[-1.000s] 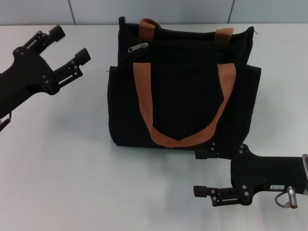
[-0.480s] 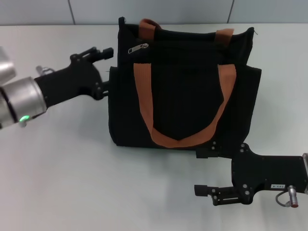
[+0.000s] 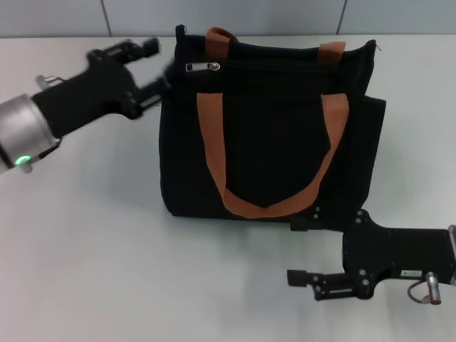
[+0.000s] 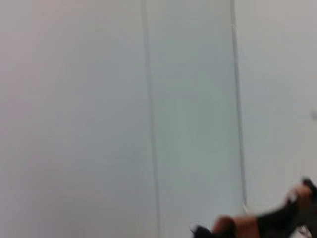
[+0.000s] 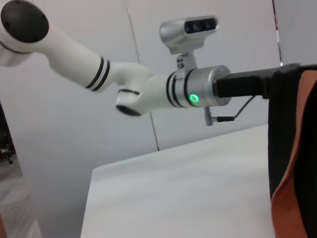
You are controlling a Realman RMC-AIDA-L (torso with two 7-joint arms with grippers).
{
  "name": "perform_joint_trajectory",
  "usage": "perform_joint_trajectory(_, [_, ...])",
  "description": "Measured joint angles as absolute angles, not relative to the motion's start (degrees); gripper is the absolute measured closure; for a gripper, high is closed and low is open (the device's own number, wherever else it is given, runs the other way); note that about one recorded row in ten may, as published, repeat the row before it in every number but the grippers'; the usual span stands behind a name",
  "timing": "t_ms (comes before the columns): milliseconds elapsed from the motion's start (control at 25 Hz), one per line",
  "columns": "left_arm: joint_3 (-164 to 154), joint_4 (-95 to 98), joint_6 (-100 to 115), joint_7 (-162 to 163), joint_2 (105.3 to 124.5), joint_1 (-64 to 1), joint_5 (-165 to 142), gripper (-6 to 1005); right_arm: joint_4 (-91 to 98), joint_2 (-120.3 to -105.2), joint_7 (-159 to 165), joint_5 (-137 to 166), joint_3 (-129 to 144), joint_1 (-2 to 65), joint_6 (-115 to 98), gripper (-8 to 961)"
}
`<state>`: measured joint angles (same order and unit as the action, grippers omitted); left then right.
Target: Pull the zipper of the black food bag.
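Note:
The bag's upper corner [image 3: 181, 51] beside the zipper pull is still loose, so my left gripper should hold that corner before my right gripper rises to take the silver zipper pull [image 3: 203, 66].
The black food bag [image 3: 274, 135] stands on the white table with two brown-orange straps [image 3: 211, 135] down its front. The silver zipper pull [image 3: 203, 67] lies on the zip line near the bag's upper left corner. My left gripper [image 3: 160, 64] is open, its fingertips at that upper left corner, a short way left of the pull. My right gripper [image 3: 304, 251] is open and empty, low on the table by the bag's lower right corner. The left wrist view shows only a blurred bit of the bag [image 4: 277, 220]. The right wrist view shows the bag's side [image 5: 292, 124].
A grey panelled wall [image 3: 228, 14] runs behind the table's far edge. The white tabletop [image 3: 107, 249] lies to the left of and in front of the bag. The left arm's silver and white links [image 5: 148, 91] show in the right wrist view.
My left gripper has swung in from the far left to the bag's upper left corner and come down slightly. The zipper pull now lies flatter. The right arm has not moved.

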<state>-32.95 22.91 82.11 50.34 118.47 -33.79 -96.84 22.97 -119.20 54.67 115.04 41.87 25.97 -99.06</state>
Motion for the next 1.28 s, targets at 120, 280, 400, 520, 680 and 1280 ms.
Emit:
perform_joint_trajectory(120, [-32.93, 22.1, 84.72, 49.25, 118.59, -31.89, -92.35, 347, 22.8, -119.22, 55.16, 112.95, 41.71, 26.01, -99.2, 136])
perform_joint_trajectory(280, [-33.01, 21.53, 87.18, 48.39, 118.57, -30.98, -90.92, 460, 23.07, -119.08, 60.19, 107.62, 41.68, 26.0, -100.67, 136])
perform_joint_trajectory(400, [-33.01, 21.53, 87.18, 48.39, 118.57, -30.98, -90.92, 516, 24.51, -118.88, 67.91, 104.7, 41.62, 26.65, -101.7, 136])
perform_joint_trajectory(520, [-33.01, 21.53, 87.18, 48.39, 118.57, -30.98, -90.92, 572, 25.97, -118.65, 74.3, 102.47, 41.24, 27.97, -104.68, 136])
perform_joint_trajectory(680, [-33.22, 17.1, 94.93, 45.73, 118.7, -30.1, -91.02, 803, 27.14, -117.85, 84.49, 96.24, 41.11, 29.82, -106.58, 136])
perform_joint_trajectory(1280, [-32.85, 22.24, 84.96, 49.62, 117.69, -29.23, -95.45, 977, 28.71, -115.69, 86.32, 94.26, 41.19, 28.56, -107.48, 135])
